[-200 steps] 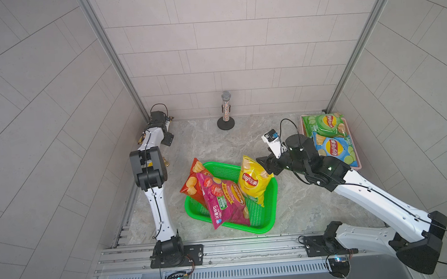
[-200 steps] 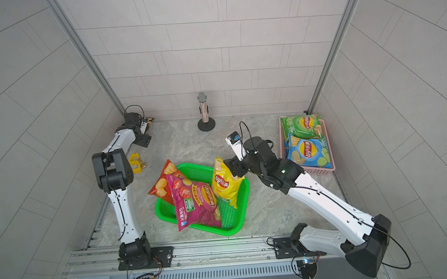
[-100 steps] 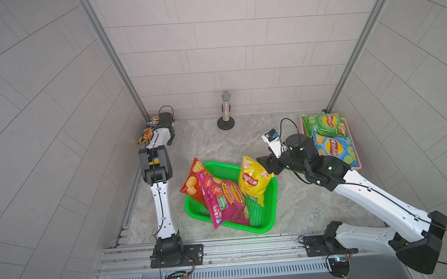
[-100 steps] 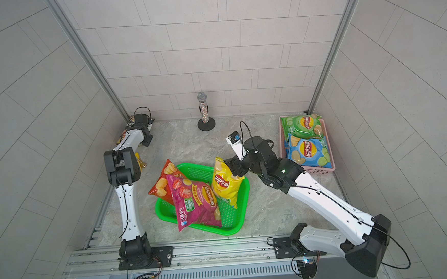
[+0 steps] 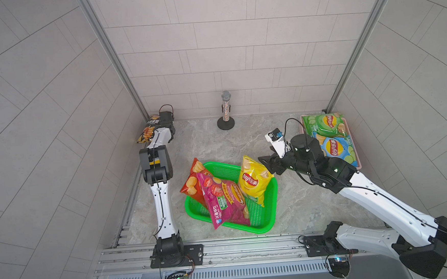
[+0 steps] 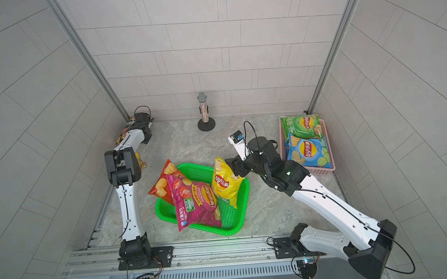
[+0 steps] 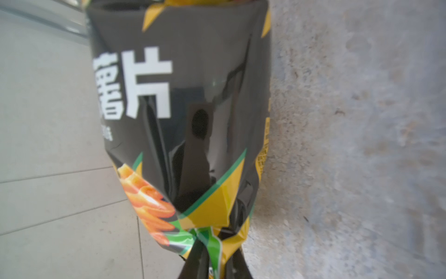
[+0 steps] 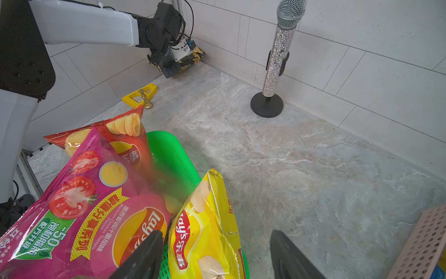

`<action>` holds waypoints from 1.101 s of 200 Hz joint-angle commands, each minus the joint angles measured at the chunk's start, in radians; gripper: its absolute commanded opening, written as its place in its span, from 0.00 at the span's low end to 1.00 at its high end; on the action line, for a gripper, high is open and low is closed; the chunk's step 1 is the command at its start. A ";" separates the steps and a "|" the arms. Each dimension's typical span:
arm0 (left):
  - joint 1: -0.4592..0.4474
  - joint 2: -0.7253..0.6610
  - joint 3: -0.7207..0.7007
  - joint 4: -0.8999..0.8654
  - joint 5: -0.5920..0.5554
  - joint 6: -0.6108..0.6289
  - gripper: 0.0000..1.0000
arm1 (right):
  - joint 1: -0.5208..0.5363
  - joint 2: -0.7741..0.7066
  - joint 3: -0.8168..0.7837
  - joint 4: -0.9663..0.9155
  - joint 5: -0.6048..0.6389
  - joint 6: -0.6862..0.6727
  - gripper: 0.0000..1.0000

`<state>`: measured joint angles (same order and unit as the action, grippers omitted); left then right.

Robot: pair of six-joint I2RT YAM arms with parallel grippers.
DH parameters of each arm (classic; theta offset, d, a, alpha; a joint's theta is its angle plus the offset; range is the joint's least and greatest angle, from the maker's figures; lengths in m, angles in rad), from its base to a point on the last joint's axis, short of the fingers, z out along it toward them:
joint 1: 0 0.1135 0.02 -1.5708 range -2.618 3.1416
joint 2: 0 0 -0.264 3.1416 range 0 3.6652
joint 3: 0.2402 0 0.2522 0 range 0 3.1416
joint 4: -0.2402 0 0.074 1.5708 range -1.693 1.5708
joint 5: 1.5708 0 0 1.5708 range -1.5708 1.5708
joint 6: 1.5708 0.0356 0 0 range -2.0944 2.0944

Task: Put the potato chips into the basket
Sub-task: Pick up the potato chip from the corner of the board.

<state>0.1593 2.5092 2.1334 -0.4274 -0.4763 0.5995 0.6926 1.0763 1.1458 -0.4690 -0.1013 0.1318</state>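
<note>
The black bag in the far corner (image 5: pixel 145 133) is too far away for my right gripper to reach, so next my left gripper brings the bag's loose end (image 7: pixel 181 5) over to my right gripper.
A black bag of potato chips (image 7: pixel 193 96) leans in the far left corner (image 5: pixel 148 128) against the wall. My left gripper (image 7: pixel 210 252) is shut on its crimped end. The green basket (image 5: pixel 265 228) holds a red-orange bag (image 5: pixel 193 182), a magenta bag (image 5: pixel 223 198) and an upright yellow bag (image 5: pixel 254 180). My right gripper (image 8: pixel 217 256) stands open at the basket's right far corner, with the yellow bag's (image 8: pixel 205 229) edge between its fingers. A green bag (image 5: pixel 322 124) and a blue bag (image 5: pixel 336 149) lie in the pink tray (image 6: pixel 322 169).
A glittery microphone on a black stand (image 5: pixel 226 110) is at the back wall. A yellow triangular piece (image 8: pixel 140 94) and a small gold chess piece (image 8: pixel 144 99) lie by the left wall. Tiled walls close in three sides.
My left gripper has shut on the black bag, and the left arm's elbow has swung right, so the bag now shows beside it. The right arm has moved slightly to the right.
</note>
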 commanded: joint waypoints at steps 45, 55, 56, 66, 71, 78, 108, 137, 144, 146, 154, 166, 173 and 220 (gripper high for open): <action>-0.004 -0.145 -0.028 0.024 -0.032 0.027 0.00 | -0.004 -0.039 -0.022 0.015 -0.003 0.018 0.74; -0.004 -0.172 -0.034 0.023 -0.027 0.028 0.00 | -0.003 -0.047 -0.028 0.023 -0.004 0.028 0.74; -0.004 -0.175 -0.035 0.023 -0.027 0.028 0.00 | -0.003 -0.048 -0.029 0.024 -0.005 0.030 0.74; -0.005 -0.202 -0.041 0.020 -0.017 0.029 0.00 | -0.003 -0.060 -0.037 0.037 -0.013 0.040 0.74; -0.006 -0.215 -0.043 0.016 -0.012 0.029 0.00 | -0.003 -0.064 -0.041 0.045 -0.014 0.049 0.74; -0.008 -0.233 -0.041 0.008 -0.006 0.028 0.00 | -0.004 -0.069 -0.048 0.053 -0.018 0.063 0.73; -0.018 -0.320 -0.040 -0.031 0.024 0.021 0.00 | -0.004 -0.063 -0.052 0.083 -0.051 0.143 0.72; -0.030 -0.424 -0.040 -0.106 0.098 -0.025 0.00 | -0.003 -0.060 -0.061 0.148 -0.101 0.233 0.70; -0.031 -0.453 -0.040 -0.135 0.136 -0.040 0.00 | -0.004 -0.063 -0.067 0.179 -0.130 0.244 0.70; -0.032 -0.461 -0.040 -0.146 0.155 -0.045 0.00 | -0.004 -0.063 -0.069 0.187 -0.137 0.249 0.70; -0.034 -0.500 -0.044 -0.181 0.203 -0.065 0.00 | -0.003 -0.068 -0.082 0.225 -0.162 0.274 0.70; -0.041 -0.562 -0.067 -0.208 0.255 -0.096 0.00 | -0.002 -0.071 -0.092 0.272 -0.178 0.327 0.69; -0.046 -0.601 -0.080 -0.226 0.282 -0.111 0.00 | -0.002 -0.068 -0.094 0.293 -0.188 0.358 0.68; -0.101 -0.846 -0.169 -0.397 0.565 -0.165 0.00 | 0.017 -0.016 -0.095 0.450 -0.250 0.542 0.67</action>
<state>0.0879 1.7748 2.0052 -0.7036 -0.1123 0.4881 0.6960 1.0389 1.0550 -0.1520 -0.3050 0.5396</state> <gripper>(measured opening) 0.053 0.671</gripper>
